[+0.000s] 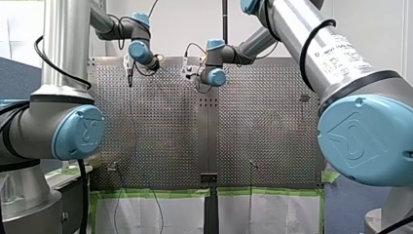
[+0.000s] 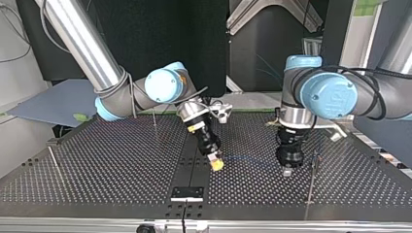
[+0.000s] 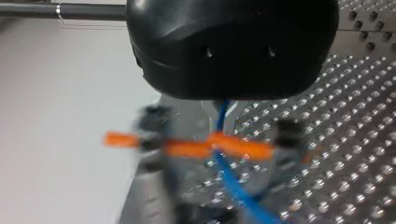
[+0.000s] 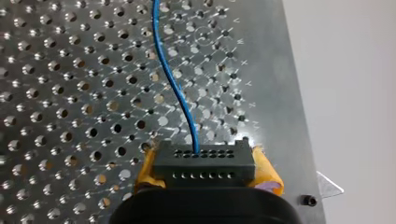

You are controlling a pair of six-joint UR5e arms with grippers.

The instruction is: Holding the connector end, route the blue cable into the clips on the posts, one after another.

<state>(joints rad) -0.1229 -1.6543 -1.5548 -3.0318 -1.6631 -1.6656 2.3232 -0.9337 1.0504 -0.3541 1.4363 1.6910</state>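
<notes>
I expect the blue cable (image 4: 160, 46) to trail in a wider arc when I carry it along, because it curves smoothly out of the connector block.
A black connector block (image 4: 204, 163) with rows of small holes sits between the yellow pads (image 4: 267, 176) of my right gripper (image 4: 205, 170), which is shut on it. The blue cable (image 4: 175, 84) leaves the connector and runs ahead over the perforated plate. In the top view my right gripper (image 2: 216, 164) hangs near the table's middle, and the cable (image 2: 248, 158) runs from it toward my left gripper (image 2: 287, 167). In the left wrist view my left gripper (image 3: 219, 140) straddles the cable (image 3: 233, 182). Its blurred fingers (image 3: 287, 137) stand apart on either side, with an orange strip across them.
Thin posts stand on the table: one (image 2: 311, 179) close beside my left gripper, one (image 2: 154, 121) behind my right arm, one (image 2: 52, 158) at the top view's far left. A black bracket (image 2: 187, 193) lies at the near edge. In the front view, posts (image 1: 253, 165) show lower down.
</notes>
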